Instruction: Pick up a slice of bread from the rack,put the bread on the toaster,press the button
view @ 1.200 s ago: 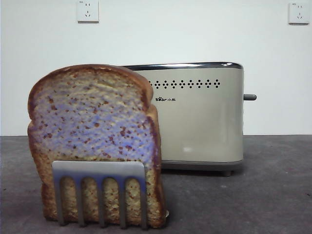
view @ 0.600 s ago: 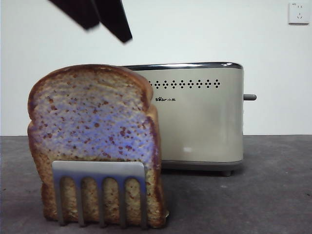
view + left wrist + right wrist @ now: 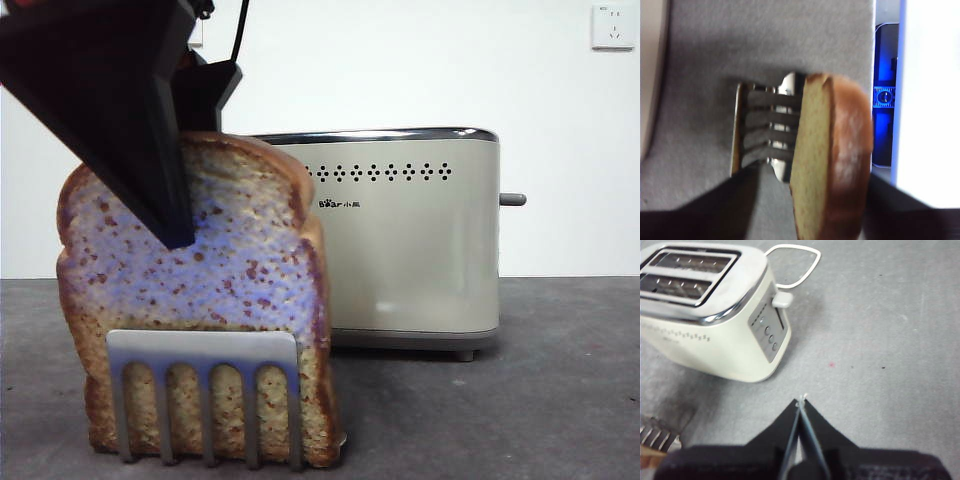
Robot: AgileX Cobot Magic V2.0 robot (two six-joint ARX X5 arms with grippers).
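I expect the slice of bread (image 3: 230, 285) to slide free and leave the rack when I lift, because an open gap (image 3: 766, 131) shows between the slice and the rack's back plate.
The slice of bread (image 3: 240, 270) stands upright in the steel rack (image 3: 200, 350), near and left in the front view. My left gripper (image 3: 195, 185) has come down over its top, open, with one jaw in front of the slice and one behind. In the left wrist view the slice (image 3: 832, 150) sits between the jaws of the left gripper (image 3: 812, 200), with the rack (image 3: 770, 125) beside it. The cream toaster (image 3: 410, 250) stands behind on the right, its grey button (image 3: 512, 199) on the narrow end. My right gripper (image 3: 801, 405) is shut and empty, off the side of the toaster (image 3: 715, 330) that carries the button (image 3: 781, 300).
A white wall socket (image 3: 612, 27) is at the top right. The toaster's white cord (image 3: 795, 265) loops on the grey table behind it. A corner of the rack (image 3: 657, 437) shows in the right wrist view.
The left gripper has come down from the top of the front view and now straddles the top of the bread. The bread, rack and toaster have not moved.
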